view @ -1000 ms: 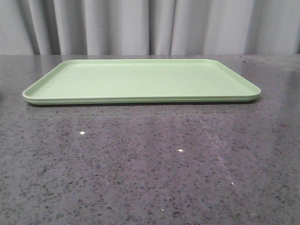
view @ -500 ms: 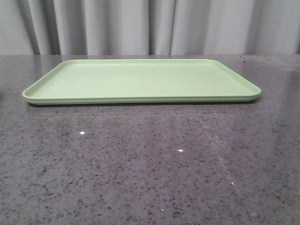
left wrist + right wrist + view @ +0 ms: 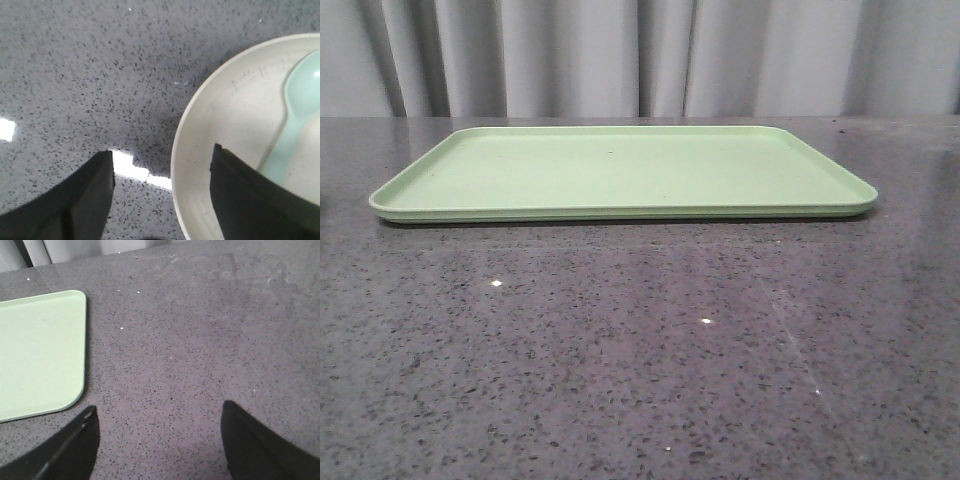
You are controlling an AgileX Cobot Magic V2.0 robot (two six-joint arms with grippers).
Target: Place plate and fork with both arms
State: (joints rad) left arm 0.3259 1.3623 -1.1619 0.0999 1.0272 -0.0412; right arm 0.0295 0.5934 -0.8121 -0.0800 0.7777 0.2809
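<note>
The cream plate's rim (image 3: 176,152) is between my open fingers, clear of the blue utensil. I should keep lowering my left gripper and close it on that rim.
In the left wrist view the pale cream plate (image 3: 235,115) lies on the speckled table with a pale blue spoon-like utensil (image 3: 292,120) in it. My left gripper (image 3: 162,155) is open, one finger (image 3: 85,200) over the table and the other finger (image 3: 250,200) over the plate's inside, so its rim lies between them. My right gripper (image 3: 159,412) is open and empty above bare table, beside a corner of the light-green tray (image 3: 40,350). The yellow fork is out of view. Neither gripper shows in the front view.
The light-green tray (image 3: 620,170) lies flat and empty at the middle back of the dark speckled table (image 3: 640,340). Grey curtains hang behind the table.
</note>
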